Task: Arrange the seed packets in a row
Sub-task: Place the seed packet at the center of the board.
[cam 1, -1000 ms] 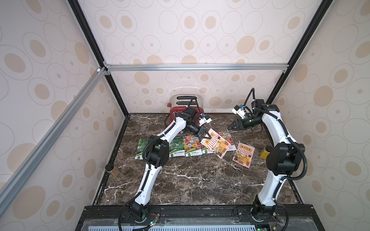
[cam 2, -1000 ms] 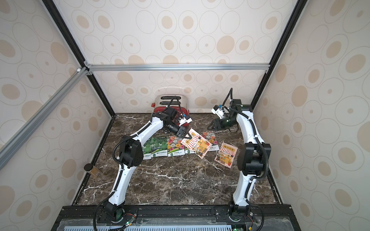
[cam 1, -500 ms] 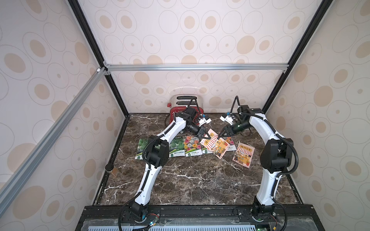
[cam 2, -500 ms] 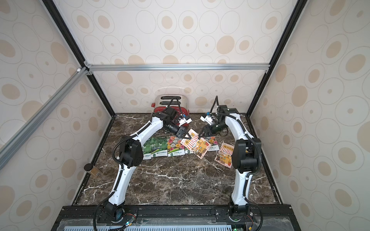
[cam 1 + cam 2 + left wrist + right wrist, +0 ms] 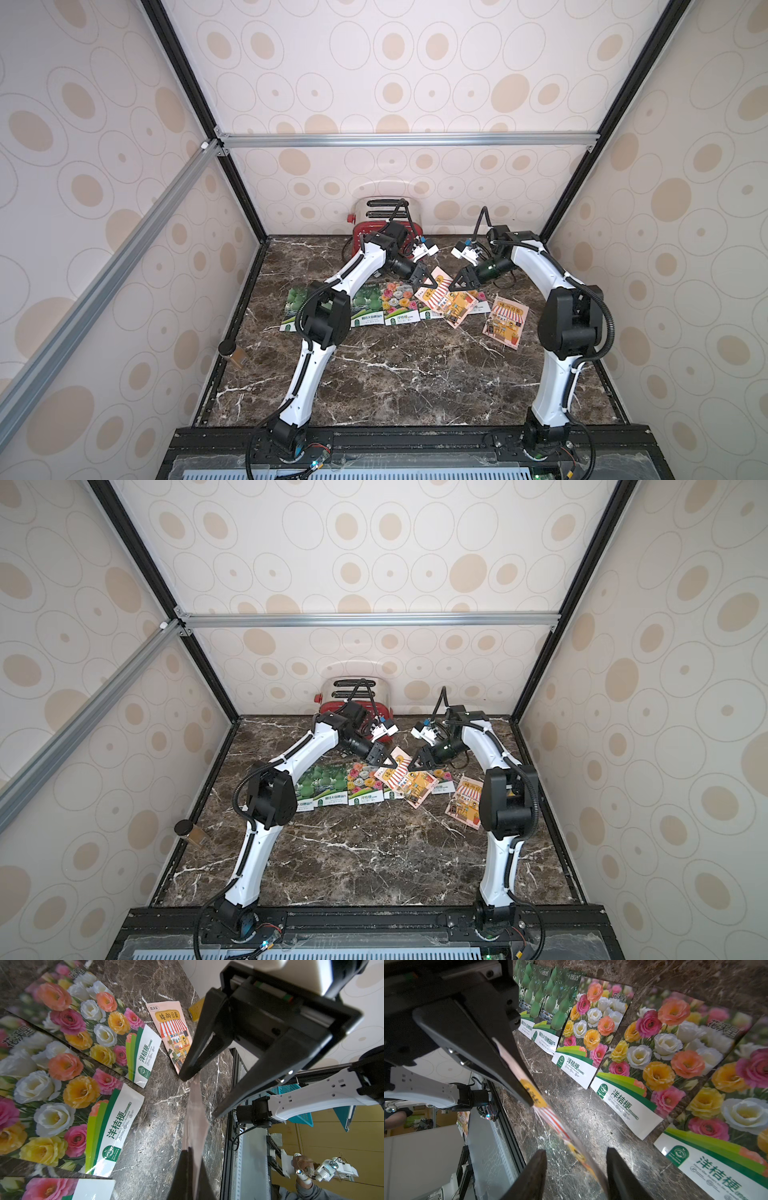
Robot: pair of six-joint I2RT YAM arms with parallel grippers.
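Note:
The robot's left gripper is holding the awning shop packet (image 5: 444, 298) short of the end of the row, so the robot's right gripper should take the packet and put it down beside the last flower packet.
Several seed packets lie side by side on the marble table (image 5: 395, 374): three green gourd prints (image 5: 365, 305) (image 5: 550, 1001) and three flower prints (image 5: 397, 305) (image 5: 62, 1095) (image 5: 670, 1043). An awning shop packet (image 5: 446, 301) hangs tilted above the row's right end, with my left gripper (image 5: 430, 283) (image 5: 190, 1159) shut on its far corner. My right gripper (image 5: 455, 287) (image 5: 577, 1163) is open, its jaws on either side of that packet's edge (image 5: 560, 1126), which runs close to one finger. A second shop packet (image 5: 505, 320) (image 5: 172, 1032) lies askew at the right.
A red toaster (image 5: 386, 220) stands against the back wall, behind the left arm. At the table's left edge sits a small jar with a dark lid (image 5: 230, 353). A yellow object (image 5: 195, 1011) lies beyond the second shop packet. Black frame posts close in the sides.
My right gripper has swung left from the back right and now straddles the held shop packet. The left gripper has kept the packet in the same place.

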